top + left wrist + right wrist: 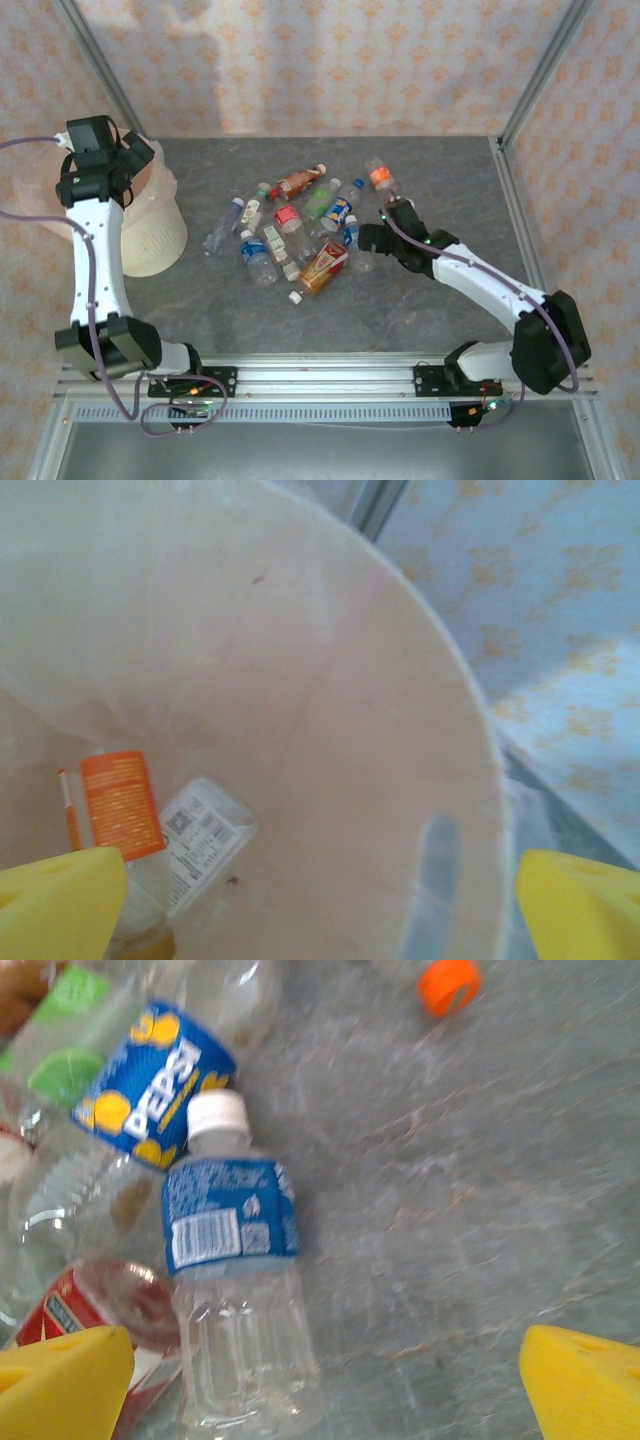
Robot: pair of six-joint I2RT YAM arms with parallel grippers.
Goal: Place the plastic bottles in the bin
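The white cap (217,1112) is overlapping the Pepsi label from above, so the blue-labelled bottle (356,246) will come loose when I lift, and the Pepsi bottle will stay where it is.
The cream-white bin (152,238) stands at the table's left, and my left gripper (135,158) hangs over its mouth, open and empty. In the left wrist view the left gripper (320,900) looks down the bin's pinkish lined wall (330,680) at an orange-labelled bottle (122,805) lying on the bottom. Several plastic bottles (300,225) lie scattered mid-table. My right gripper (365,240) is at the pile's right edge, open. Seen from the right wrist, the right gripper (320,1380) hovers over a blue-labelled clear bottle with a white cap (235,1290), which lies nearer the left finger.
A Pepsi bottle (150,1085), a green-labelled one (65,1070) and a red-labelled one (90,1310) crowd the blue bottle's left side. An orange-capped bottle (380,178) lies apart at the back right. A red-labelled amber bottle with a white cap (295,297) lies at the front of the pile. Metal frame posts (535,70) bound the table.
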